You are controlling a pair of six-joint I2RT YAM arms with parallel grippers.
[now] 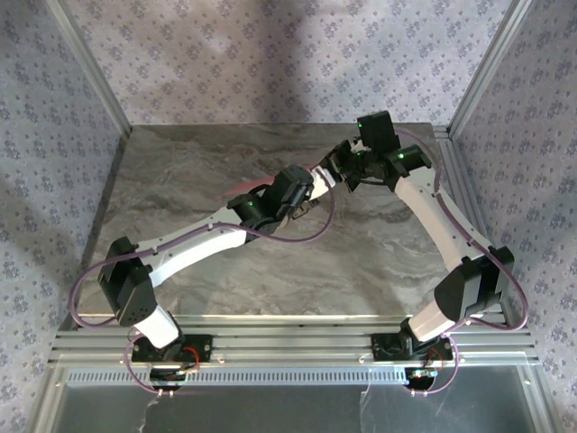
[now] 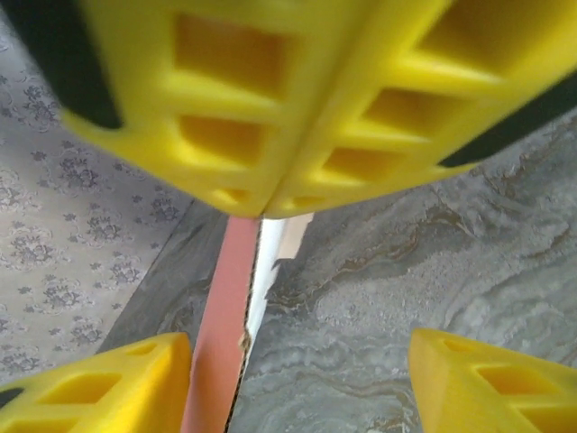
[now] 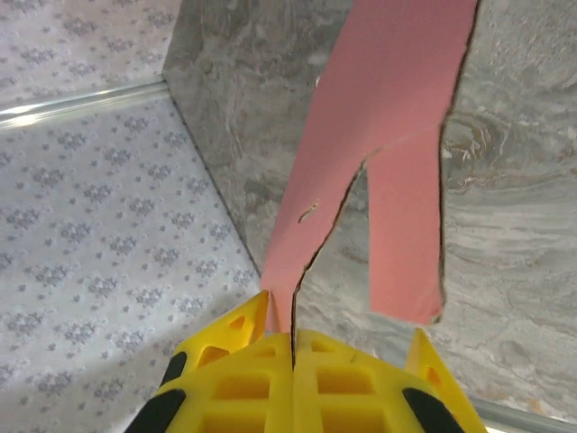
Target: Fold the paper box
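Observation:
I need to fold the paper box, and my right gripper holds it by a narrow pink strip, so my left gripper should first take its edge and lay it white side up.
The paper box is a flat pink-red cardboard sheet with a cut-out tab hanging off its right side, held up above the marble table. My right gripper is shut on its lower edge. In the left wrist view the paper box runs edge-on as a pink strip with a whitish reverse. It passes just inside the left finger of my left gripper, which is open with a wide gap. The right gripper's yellow fingers meet directly above it. From above, both grippers meet mid-table around the paper box.
The grey marble table is walled by patterned panels at the left and right. An aluminium rail runs along the near edge by the arm bases. The table's far edge lies close to the paper.

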